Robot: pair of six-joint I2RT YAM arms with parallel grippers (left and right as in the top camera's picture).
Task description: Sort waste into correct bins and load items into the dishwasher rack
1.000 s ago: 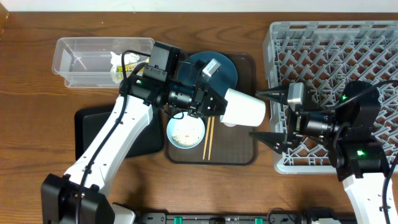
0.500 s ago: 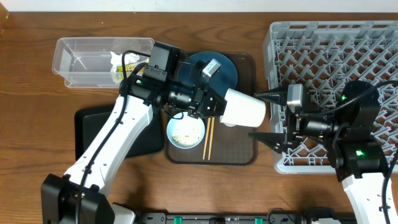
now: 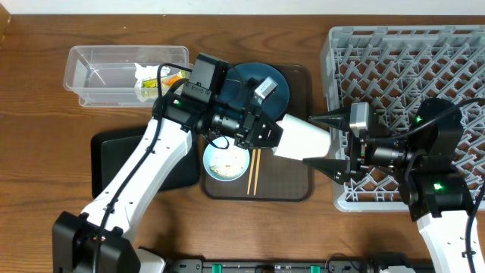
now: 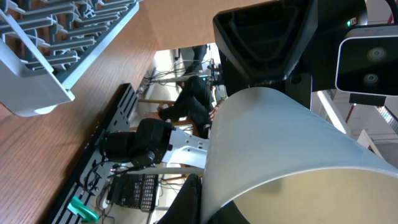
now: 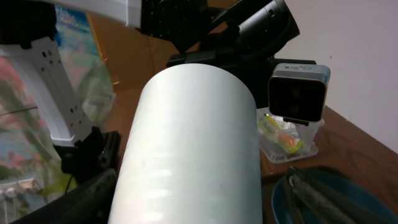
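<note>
I should take the cup's far end (image 3: 321, 144) with my right gripper, because my left gripper is holding the white cup by its rim and the dishwasher rack (image 3: 390, 72) is under my right arm.
My left gripper (image 3: 271, 136) is shut on a white cup (image 3: 303, 138) and holds it sideways above the brown serving tray (image 3: 299, 189). The cup's far end lies between the open fingers of my right gripper (image 3: 311, 139). In the right wrist view the cup (image 5: 193, 143) fills the space between those fingers (image 5: 199, 199). In the left wrist view the cup (image 4: 280, 143) hides most of my left jaws (image 4: 205, 199). The blue plate (image 3: 261, 83), the light-blue bowl (image 3: 226, 161) with rice crumbs and the chopsticks (image 3: 255, 168) lie on the tray. No second cup shows.
The grey dishwasher rack (image 3: 402, 61) stands at the right, under my right arm. The clear tub (image 3: 98, 72) at the back left holds the white tissue (image 3: 142, 72) and the snack wrapper (image 3: 144, 89). The black tray (image 3: 114, 159) lies at the left under my left arm.
My left arm has moved the cup to the right, in between the right gripper's open fingers. The right arm has hardly moved.
</note>
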